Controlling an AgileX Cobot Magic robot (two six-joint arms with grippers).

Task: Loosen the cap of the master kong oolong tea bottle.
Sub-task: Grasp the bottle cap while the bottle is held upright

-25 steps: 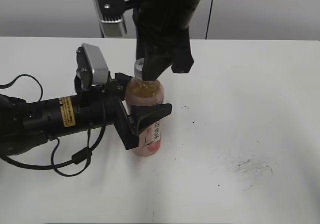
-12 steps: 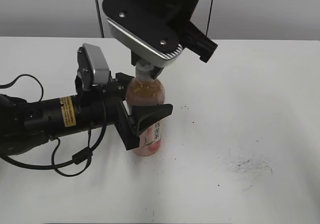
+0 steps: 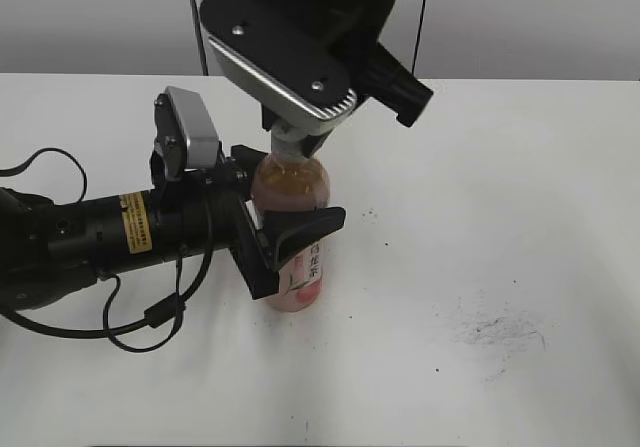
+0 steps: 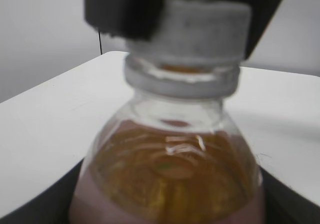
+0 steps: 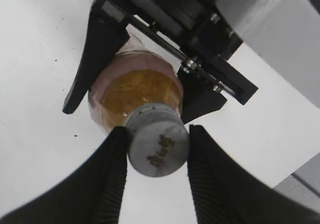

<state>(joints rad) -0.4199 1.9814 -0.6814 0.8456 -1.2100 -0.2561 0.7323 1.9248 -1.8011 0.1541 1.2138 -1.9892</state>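
Observation:
With the cap still on the bottle's neck (image 3: 289, 151) and my right gripper twisted far round, my right gripper should open, turn back and regrip the cap (image 5: 159, 146).
The master kong oolong tea bottle (image 3: 303, 275) stands upright on the white table, its amber tea and pink label showing. My left gripper (image 3: 290, 189) reaches in from the left and is shut on the bottle's body, one black finger (image 5: 95, 58) on each side. From above, my right gripper (image 5: 157, 154) is shut on the white cap (image 5: 159, 146), whose dark logo faces the camera. Its ribbed fingers (image 5: 107, 179) press both sides of the cap. The left wrist view shows the cap (image 4: 200, 26) clamped above the bottle (image 4: 170, 169) shoulder. In the exterior view the right wrist hides part of the cap.
The white table (image 3: 500, 217) stretches right and forward of the bottle, with dark scuff marks (image 3: 495, 329) at the front right. The left arm's black cable (image 3: 150, 317) loops on the table at the left. A grey wall rises behind the table's back edge.
The right wrist has turned about the cap, mostly in the first half second, swinging its grey camera housing to the front. The bottle and the left arm have stayed put.

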